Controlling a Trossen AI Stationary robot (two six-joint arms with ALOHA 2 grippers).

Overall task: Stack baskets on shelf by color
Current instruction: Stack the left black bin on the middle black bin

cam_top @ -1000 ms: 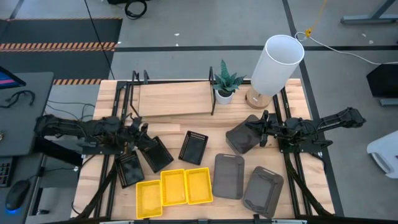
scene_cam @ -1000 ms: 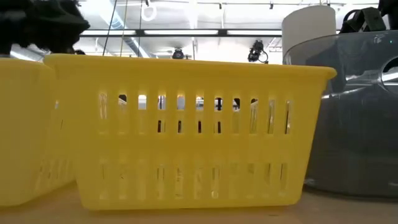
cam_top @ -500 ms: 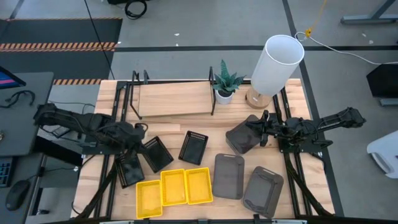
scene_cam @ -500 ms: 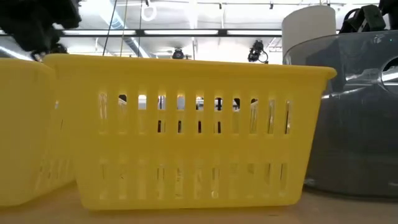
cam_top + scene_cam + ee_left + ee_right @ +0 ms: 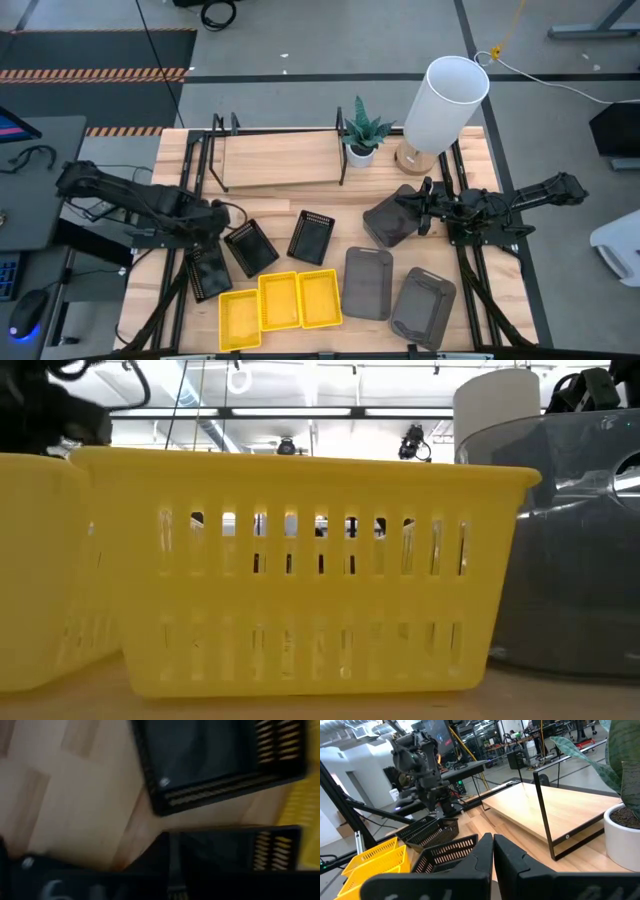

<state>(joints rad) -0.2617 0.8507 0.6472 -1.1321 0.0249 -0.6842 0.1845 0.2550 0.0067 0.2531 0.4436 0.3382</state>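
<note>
I expect the next black basket point(image 5: 208, 272) to nest deep inside the middle black basket point(image 5: 251, 248) when I lower it, because the middle basket is wider at its rim than at its bottom.
Three black perforated baskets point(image 5: 250, 247), point(image 5: 208, 270), point(image 5: 312, 237) lie flat on the tabletop, left of centre. The three yellow ones point(image 5: 279, 300) sit in a row at the near edge. Two grey baskets point(image 5: 368, 282), point(image 5: 424, 306) lie flat, and a third point(image 5: 392, 218) sits askew in front of my right gripper point(image 5: 410, 206). That gripper is level, pointing toward the table's left, and its fingers point(image 5: 485, 851) are shut. My left gripper point(image 5: 216, 213), open, hovers just left of the middle black basket point(image 5: 215, 765). The shelf point(image 5: 280, 158) stands bare at the far side. My right gripper: its tips lie over the right edge of the askew grey basket point(image 5: 405, 200) in the high view. The wrist view shows no basket wall between the fingers, so I cannot tell whether they touch it. My left gripper touches nothing.
A potted plant point(image 5: 363, 135) stands at the shelf's right end rail, and a tall white lamp point(image 5: 445, 105) stands beside it. Bare wood lies between the shelf and the baskets point(image 5: 270, 205). In the low view, a yellow basket point(image 5: 300, 570) and a grey one point(image 5: 570, 540) fill the foreground.
My left gripper has drawn back a little toward the table's left edge, off the far-left corner of the middle black basket, and its arm has folded back. The baskets and my right arm have stayed where they were.
</note>
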